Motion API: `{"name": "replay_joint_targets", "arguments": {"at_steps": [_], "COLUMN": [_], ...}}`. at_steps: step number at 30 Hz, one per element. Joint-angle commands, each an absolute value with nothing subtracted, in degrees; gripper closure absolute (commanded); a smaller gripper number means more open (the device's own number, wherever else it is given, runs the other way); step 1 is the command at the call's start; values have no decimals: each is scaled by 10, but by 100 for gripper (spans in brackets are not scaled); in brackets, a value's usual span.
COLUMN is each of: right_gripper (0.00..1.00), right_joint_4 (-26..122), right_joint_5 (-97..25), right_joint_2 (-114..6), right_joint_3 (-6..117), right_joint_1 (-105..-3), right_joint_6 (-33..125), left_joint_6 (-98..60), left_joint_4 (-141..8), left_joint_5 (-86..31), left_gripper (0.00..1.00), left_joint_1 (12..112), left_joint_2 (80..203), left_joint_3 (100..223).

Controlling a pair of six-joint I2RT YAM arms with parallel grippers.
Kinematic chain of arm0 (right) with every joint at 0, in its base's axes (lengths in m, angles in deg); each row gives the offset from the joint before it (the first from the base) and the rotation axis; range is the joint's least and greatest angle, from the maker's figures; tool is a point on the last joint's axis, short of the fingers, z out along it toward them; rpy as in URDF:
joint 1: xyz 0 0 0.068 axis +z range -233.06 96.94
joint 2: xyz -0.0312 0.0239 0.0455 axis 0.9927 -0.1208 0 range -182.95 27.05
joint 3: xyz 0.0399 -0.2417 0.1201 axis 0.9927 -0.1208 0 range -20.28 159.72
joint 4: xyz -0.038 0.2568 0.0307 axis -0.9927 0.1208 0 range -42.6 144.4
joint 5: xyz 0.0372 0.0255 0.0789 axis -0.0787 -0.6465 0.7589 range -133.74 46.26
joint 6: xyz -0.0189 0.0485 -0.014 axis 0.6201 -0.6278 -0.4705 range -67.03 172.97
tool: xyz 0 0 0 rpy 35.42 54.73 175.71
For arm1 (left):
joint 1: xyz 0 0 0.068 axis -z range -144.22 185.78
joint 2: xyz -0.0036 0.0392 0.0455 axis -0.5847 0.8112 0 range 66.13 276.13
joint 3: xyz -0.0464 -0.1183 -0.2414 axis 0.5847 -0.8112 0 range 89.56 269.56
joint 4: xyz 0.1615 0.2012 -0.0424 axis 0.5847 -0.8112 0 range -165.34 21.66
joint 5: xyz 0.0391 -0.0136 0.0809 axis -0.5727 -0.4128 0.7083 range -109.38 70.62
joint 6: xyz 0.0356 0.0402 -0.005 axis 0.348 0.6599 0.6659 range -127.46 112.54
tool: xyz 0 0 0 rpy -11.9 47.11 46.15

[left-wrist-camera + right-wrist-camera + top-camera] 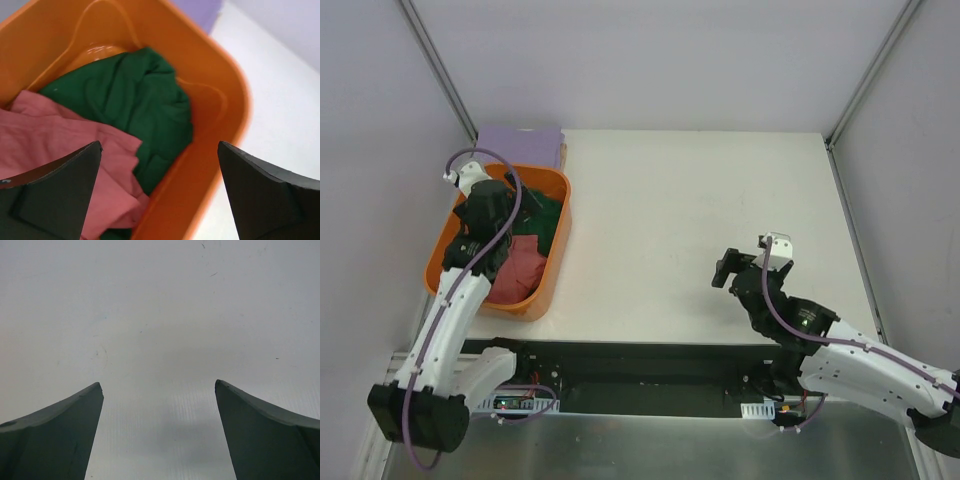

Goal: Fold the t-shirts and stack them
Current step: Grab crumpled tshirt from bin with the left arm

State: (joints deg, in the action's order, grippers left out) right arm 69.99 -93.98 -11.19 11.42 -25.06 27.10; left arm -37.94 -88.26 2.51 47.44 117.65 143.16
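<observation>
I can see that the green t-shirt's raised fold (131, 92) lies clear of the red t-shirt, so my left gripper should now go down until its fingers are on both sides of that fold (131, 102), then close.
A dark green t-shirt (135, 100) and a dusty pinkish-red t-shirt (60, 135) lie crumpled together inside the orange basket (212, 115). In the top view the green t-shirt (545, 215) is at the far end of the basket and the red t-shirt (520, 265) nearer me. A pale lavender t-shirt (520, 145) lies flat behind the basket (552, 265). My left gripper (159, 146) hovers open above the shirts, over the basket's right side, holding nothing. My right gripper (157, 385) hangs open over bare table; in the top view the right gripper (723, 270) is at the near right.
The white table (700, 220) stretches from the basket to the right edge. Grey walls and metal frame posts close in the back and both sides. The basket sits at the table's left edge, its near corner by the left arm.
</observation>
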Motion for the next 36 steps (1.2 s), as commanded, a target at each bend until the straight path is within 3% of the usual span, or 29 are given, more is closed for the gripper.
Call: {"name": "replay_joint_targets", "arguments": {"at_steps": [1, 7, 12, 19, 26, 30, 33, 36], "right_gripper": [4, 4, 4, 4, 4, 4, 4, 4], "right_joint_4": [675, 666, 629, 611, 613, 615, 616, 621], "right_joint_5": [-933, -929, -901, -896, -902, -887, -891, -880], "right_joint_2": [-100, -92, -106, -145, -184, -203, -212, -212], "right_joint_3": [109, 102, 95, 109, 125, 135, 140, 145], "right_joint_1": [-252, -252, -252, -251, -252, -252, -252, -252], "right_joint_6": [295, 302, 338, 361, 368, 374, 375, 368], "left_joint_6": [-399, -388, -360, -337, -328, -319, -310, -306], "left_joint_4": [-894, -800, -703, -626, -620, -621, -624, -624], "left_joint_5": [9, -29, -169, -252, -223, -225, -244, -242], "left_gripper": [1, 1, 1, 3, 11, 22, 40, 67], "left_joint_1": [409, 362, 291, 277, 273, 273, 273, 273], "left_joint_2": [1250, 1322, 1377, 1460, 1503, 1525, 1545, 1549], "left_joint_3": [1441, 1405, 1390, 1381, 1378, 1393, 1399, 1402]}}
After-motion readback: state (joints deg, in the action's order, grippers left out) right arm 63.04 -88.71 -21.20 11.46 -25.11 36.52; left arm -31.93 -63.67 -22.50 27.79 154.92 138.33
